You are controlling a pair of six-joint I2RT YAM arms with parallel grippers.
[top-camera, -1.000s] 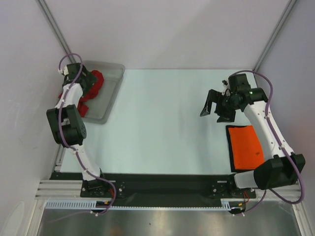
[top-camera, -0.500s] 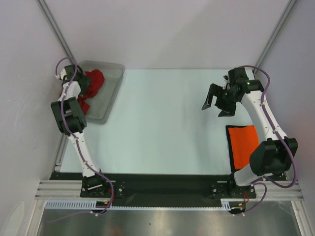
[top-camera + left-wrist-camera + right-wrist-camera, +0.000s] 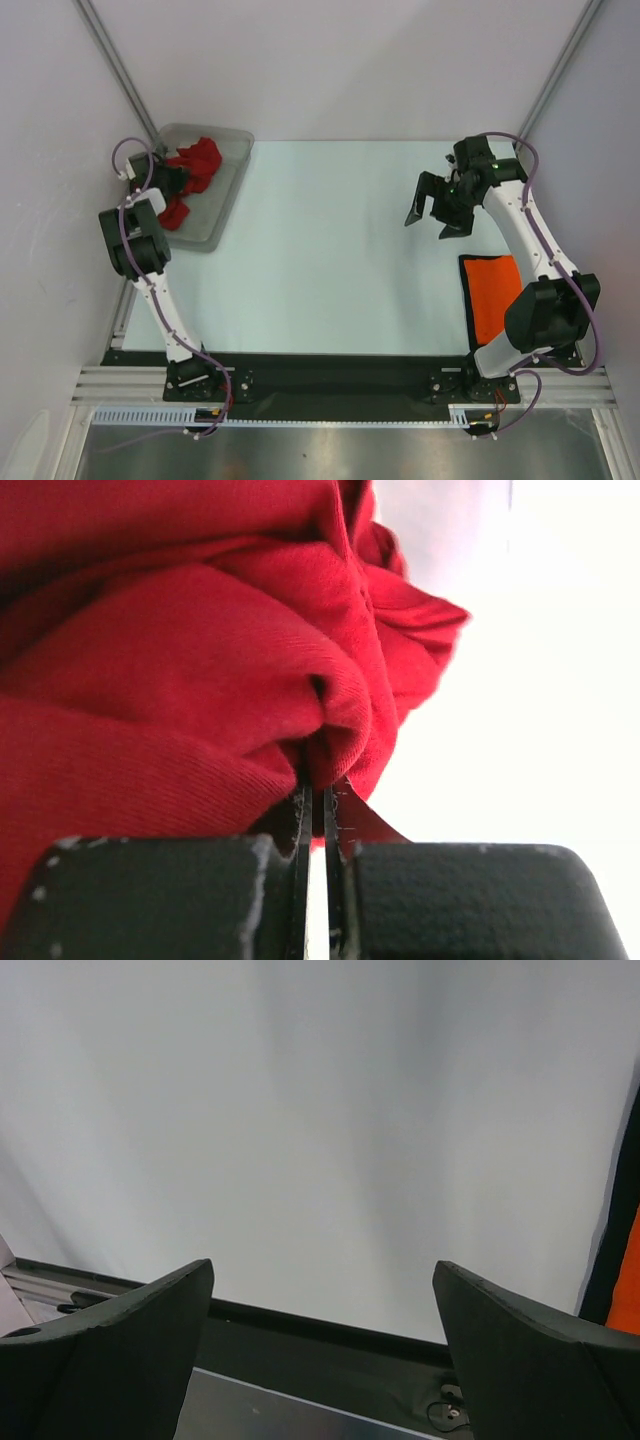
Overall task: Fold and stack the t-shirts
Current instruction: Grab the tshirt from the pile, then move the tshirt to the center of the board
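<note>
A fold of the dark red t-shirt (image 3: 326,748) is pinched in my left gripper, so I should carry on swinging toward the clear middle of the pale table (image 3: 312,238) and let go there.
The dark red t-shirt (image 3: 200,160) lies bunched in the translucent grey tub (image 3: 228,185) at the table's far left. My left gripper (image 3: 170,180) reaches into the tub and is shut on a fold of this shirt. In the left wrist view the red cloth (image 3: 200,660) fills the left and middle of the frame, with white at the right, and my left gripper (image 3: 318,798) pinches a ridge of it between nearly touching jaws. The bright orange t-shirt (image 3: 495,290) lies flat and folded at the near right. My right gripper (image 3: 430,218) hovers open above the table, beyond the orange shirt, with nothing between its fingers (image 3: 120,1340).
The tub stands against the left wall, beside a slanted metal post (image 3: 120,70). The pale table (image 3: 330,240) stretches between the two arms. A black strip (image 3: 330,368) runs along the near edge. An orange sliver (image 3: 630,1280) shows at the right wrist view's edge.
My left gripper has lowered into the tub and shut on the red shirt, and the cloth has shifted in the tub. The right gripper has drifted slightly and stays open.
</note>
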